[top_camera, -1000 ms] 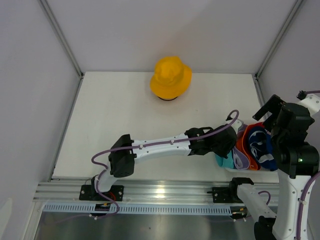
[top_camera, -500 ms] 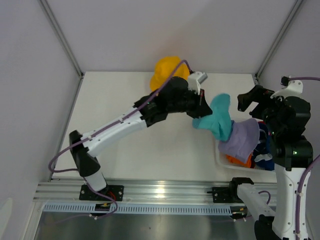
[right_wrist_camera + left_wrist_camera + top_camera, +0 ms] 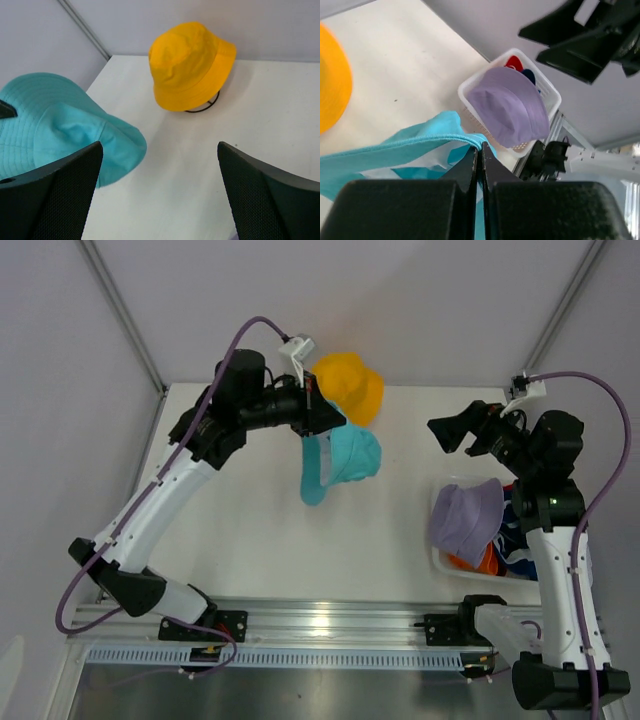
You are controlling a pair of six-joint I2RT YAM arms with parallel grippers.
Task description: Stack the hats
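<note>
The teal hat hangs by its rim, its top (image 3: pixel 357 454) facing my right gripper and the basket on that side, so I should next toss it toward the basket with my left gripper.
A yellow hat (image 3: pixel 352 386) sits on a wire stand at the back of the table; the right wrist view has it (image 3: pixel 191 64) straight ahead. My left gripper (image 3: pixel 320 416) is shut on the brim of a teal hat (image 3: pixel 344 460), which hangs in the air just in front of the yellow one. In the left wrist view the teal brim (image 3: pixel 420 149) is pinched between the closed fingers of that gripper (image 3: pixel 481 148). A lavender hat (image 3: pixel 466 520) drapes over the white basket (image 3: pixel 440 562). My right gripper (image 3: pixel 450 430) hovers open above the table, empty (image 3: pixel 159 146).
The basket at the right edge also holds orange (image 3: pixel 482 560), navy (image 3: pixel 522 540) and red (image 3: pixel 514 62) hats under the lavender one. The black wire stand (image 3: pixel 210 105) shows under the yellow hat. Grey walls close in the back and both sides.
The left arm pulled the teal hat out of the basket and carried it up and left toward the yellow hat. The lavender hat dropped back onto the basket. The right gripper swung left.
</note>
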